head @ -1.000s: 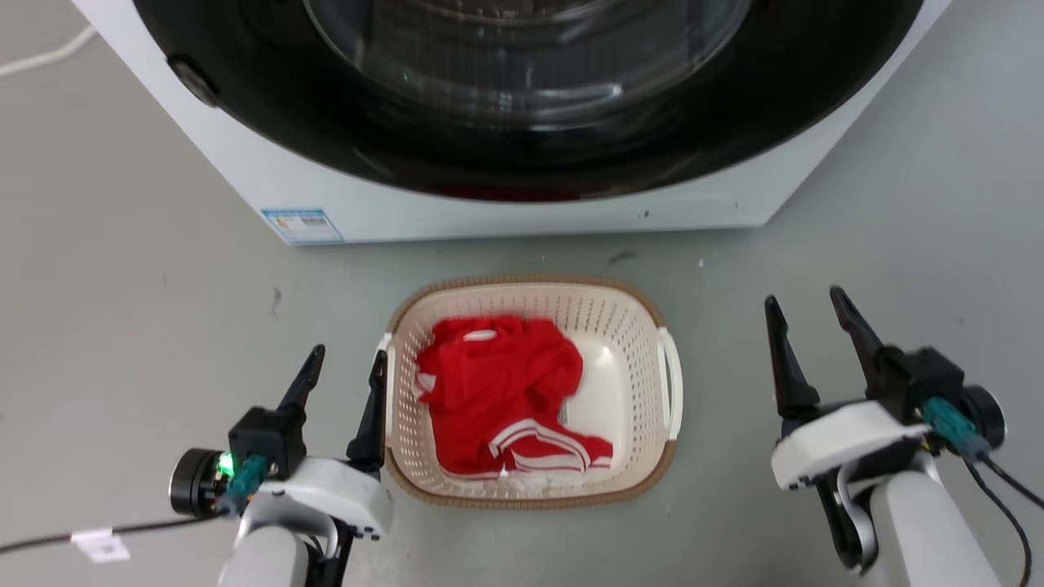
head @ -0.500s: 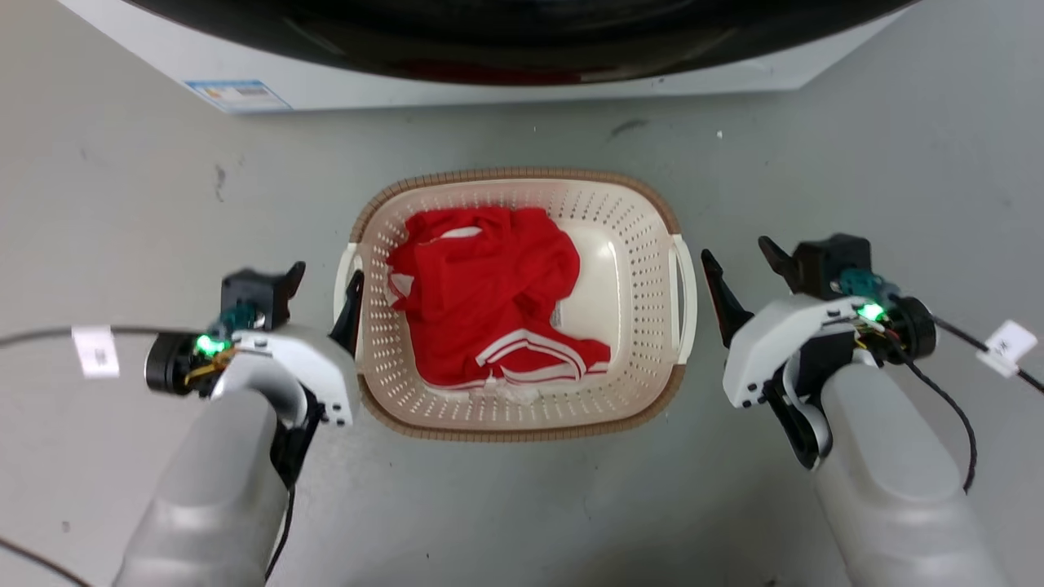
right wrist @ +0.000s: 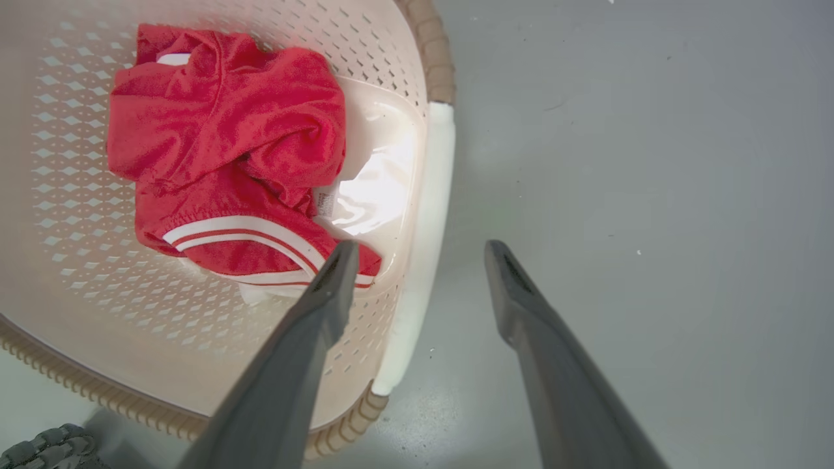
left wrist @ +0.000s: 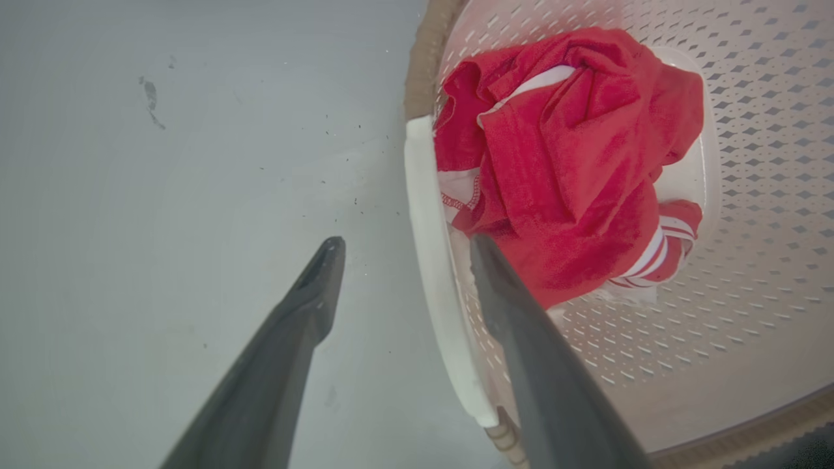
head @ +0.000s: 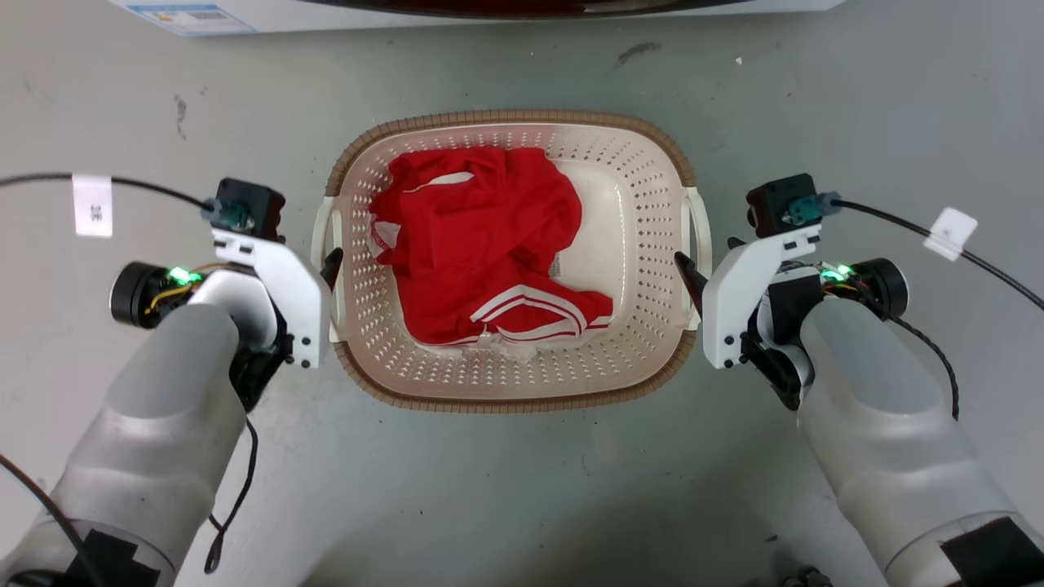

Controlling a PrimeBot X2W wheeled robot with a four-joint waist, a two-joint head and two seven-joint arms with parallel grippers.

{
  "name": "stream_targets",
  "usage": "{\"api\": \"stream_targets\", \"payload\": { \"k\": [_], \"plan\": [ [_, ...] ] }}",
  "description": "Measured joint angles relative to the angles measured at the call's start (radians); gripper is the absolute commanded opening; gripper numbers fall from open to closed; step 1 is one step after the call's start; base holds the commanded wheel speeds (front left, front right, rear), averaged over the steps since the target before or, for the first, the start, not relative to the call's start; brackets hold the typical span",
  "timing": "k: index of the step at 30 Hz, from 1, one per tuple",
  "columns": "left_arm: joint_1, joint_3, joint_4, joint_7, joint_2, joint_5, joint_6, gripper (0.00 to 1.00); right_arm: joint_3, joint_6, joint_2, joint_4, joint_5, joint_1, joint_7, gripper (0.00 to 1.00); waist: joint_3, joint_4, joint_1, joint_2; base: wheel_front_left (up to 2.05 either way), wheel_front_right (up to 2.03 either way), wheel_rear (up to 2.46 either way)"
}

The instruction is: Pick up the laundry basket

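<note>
The red garment is slumped low against the basket's perforated side, so I expect it to stay in place and move along with the basket when I lift the basket.
The laundry basket, cream and perforated with a brown rim, sits on the grey floor with a red garment inside. My left gripper points down at the basket's left side, open. In the left wrist view its fingers straddle the white left handle, one outside and one inside the basket. My right gripper is open at the right side. In the right wrist view its fingers stand either side of the white right handle of the basket.
The white base of the washing machine runs along the top edge, just beyond the basket. Black cables with white tags trail from both wrists. Grey floor surrounds the basket.
The camera has tilted down, so the washer has slid out of the top. Both arms have closed in on the basket sides, fingers turned downward over the handles.
</note>
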Motion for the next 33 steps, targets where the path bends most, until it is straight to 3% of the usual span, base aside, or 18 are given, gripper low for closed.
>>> {"api": "stream_targets", "payload": {
  "k": [12,24,25,26,27,33],
  "plan": [
    [-0.096,-0.206,-0.027,0.117,0.035,-0.170,0.000,1.00,0.086,0.000,0.000,0.149,0.079,-0.126,0.113,1.00,0.068,0.035,0.0000,0.0000,0.00,0.00,0.00],
    [-0.156,-0.337,-0.003,0.121,0.040,-0.262,0.000,1.00,0.112,0.000,0.000,0.224,0.096,-0.186,0.101,1.00,0.104,0.052,-0.0001,0.0000,0.00,0.00,0.00],
    [-0.157,-0.344,0.000,0.122,0.039,-0.271,0.000,0.95,0.115,0.000,0.000,0.227,0.098,-0.188,0.100,1.00,0.105,0.053,-0.0001,0.0000,0.00,0.00,0.00],
    [-0.157,-0.351,0.001,0.129,0.037,-0.286,0.000,0.44,0.119,0.000,0.000,0.230,0.098,-0.189,0.100,0.55,0.105,0.053,-0.0001,0.0000,0.00,0.00,0.00],
    [-0.157,-0.357,0.002,0.130,0.035,-0.296,0.000,0.00,0.121,0.000,0.000,0.233,0.099,-0.190,0.100,0.00,0.107,0.054,0.0000,0.0000,0.00,0.00,0.00],
    [-0.163,-0.406,-0.010,0.138,0.036,-0.355,-0.002,0.00,0.141,0.000,0.001,0.243,0.109,-0.195,0.105,0.00,0.108,0.054,-0.0001,0.0000,0.00,0.00,0.00]
  ]
}}
